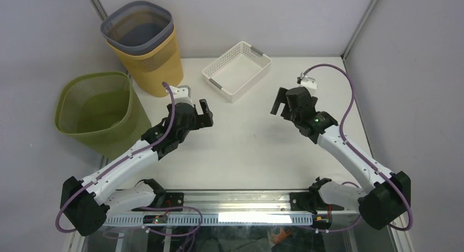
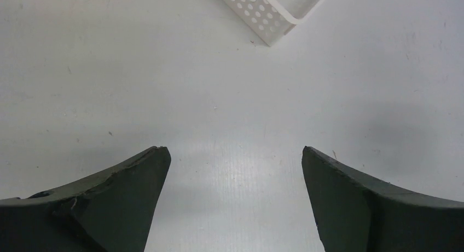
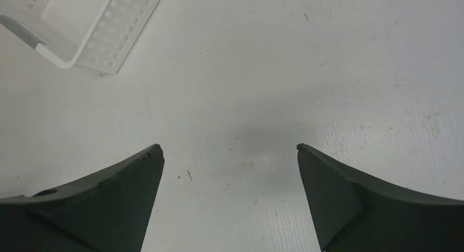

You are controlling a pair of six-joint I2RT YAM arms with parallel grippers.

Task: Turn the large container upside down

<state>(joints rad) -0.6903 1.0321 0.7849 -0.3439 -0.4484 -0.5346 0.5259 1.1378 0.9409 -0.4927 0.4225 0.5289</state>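
Note:
The white basket sits crooked at the back, so my right gripper should grab its near long side and turn the basket straight before tipping it over.
A white perforated basket with grey handles stands open side up at the back middle of the table. Its corner shows at the top of the left wrist view and at the top left of the right wrist view. My left gripper is open and empty over bare table, a little in front and left of the basket; its jaws stand wide apart. My right gripper is open and empty, in front and right of the basket. Neither touches the basket.
An olive green mesh bin stands upright at the table's left edge. Behind it a yellow bin holds a grey bin nested inside.

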